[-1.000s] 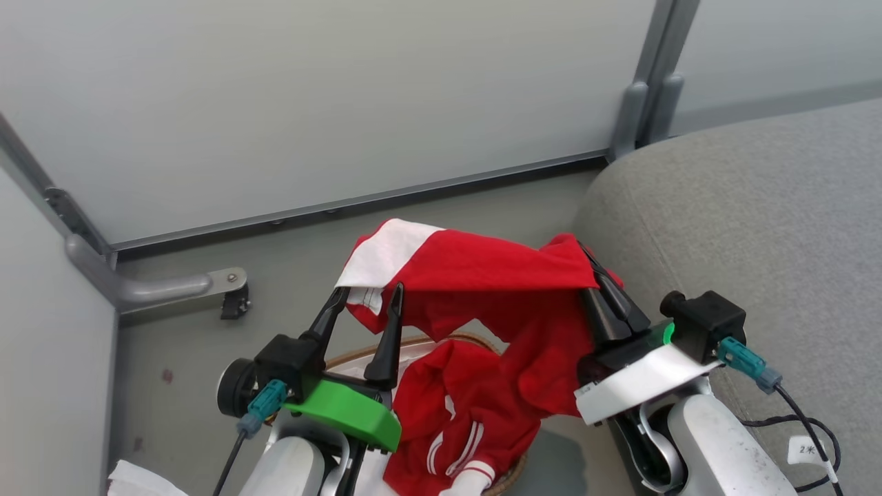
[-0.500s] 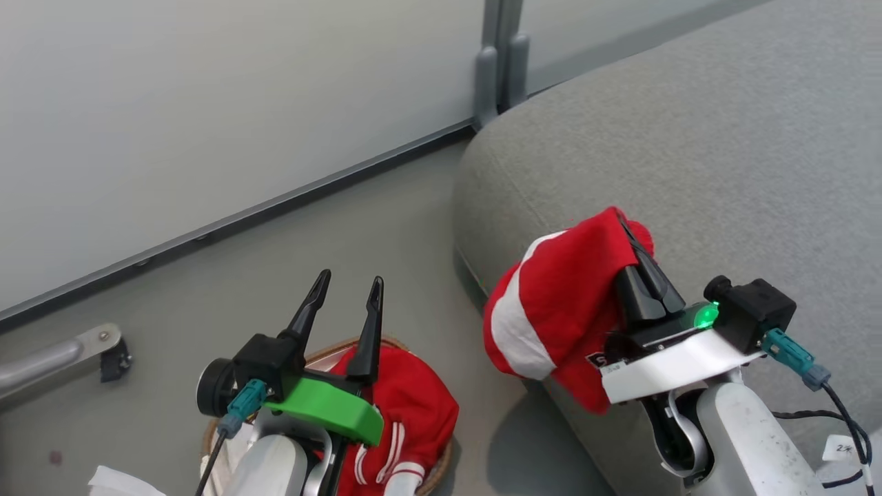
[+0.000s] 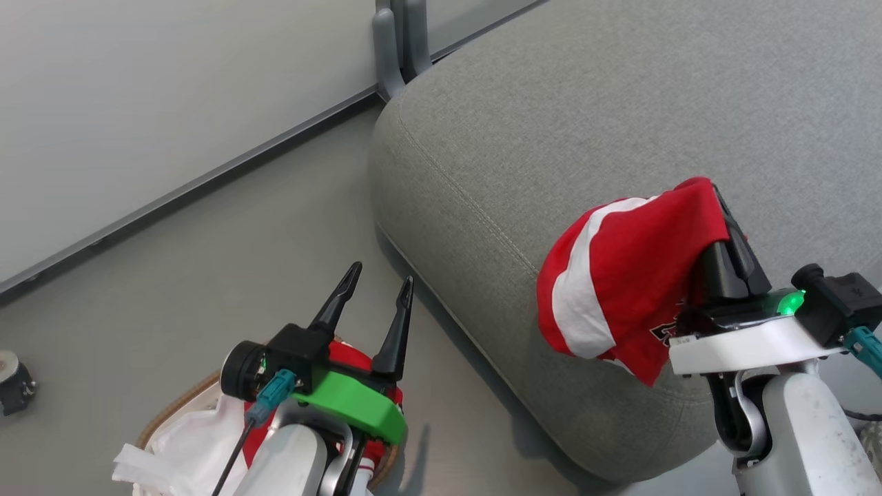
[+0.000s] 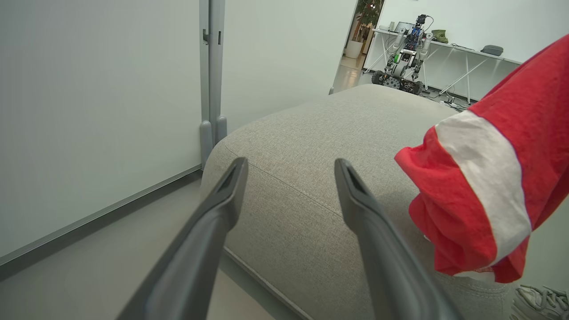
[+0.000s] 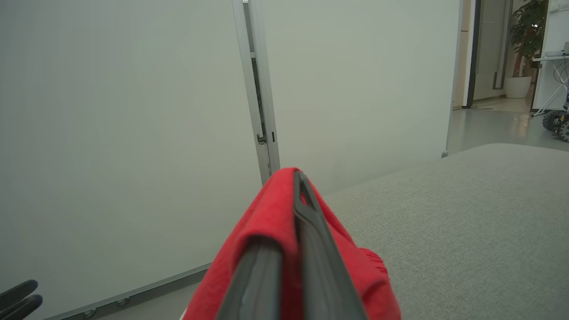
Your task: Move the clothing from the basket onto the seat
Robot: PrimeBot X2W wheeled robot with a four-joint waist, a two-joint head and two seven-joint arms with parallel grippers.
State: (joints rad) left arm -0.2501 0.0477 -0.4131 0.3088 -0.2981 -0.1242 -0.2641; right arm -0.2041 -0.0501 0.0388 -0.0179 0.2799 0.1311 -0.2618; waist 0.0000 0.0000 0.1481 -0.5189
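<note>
I expect the red clothing (image 3: 351, 357) to come out in one piece when I lift it, leaving only liner, because white liner (image 3: 201, 435) shows next to it in the basket.
A red garment (image 3: 620, 275) with a white stripe hangs from my right gripper (image 3: 720, 200), whose fingers are shut on its upper fold, above the near edge of the grey seat (image 3: 586, 117). The right wrist view shows the red cloth (image 5: 271, 222) draped over the closed fingers (image 5: 306, 213). My left gripper (image 3: 381, 272) stands open and holds nothing, above the floor left of the seat; its fingers (image 4: 222, 200) frame the seat's (image 4: 320, 133) rounded corner. The basket (image 3: 172, 420) lies at the lower left under my left arm, with white liner (image 3: 186, 448) and more red clothing (image 3: 348, 355) inside.
Grey partition walls (image 3: 138, 83) with a metal post (image 3: 396, 41) stand behind the floor and the seat. A small dark caster (image 3: 14, 375) sits at the far left. Another robot (image 4: 402, 58) and a table show in the distance.
The head view has swung right, so the seat fills more of it. My right gripper has carried the red garment farther over the seat's edge. The left gripper stays open.
</note>
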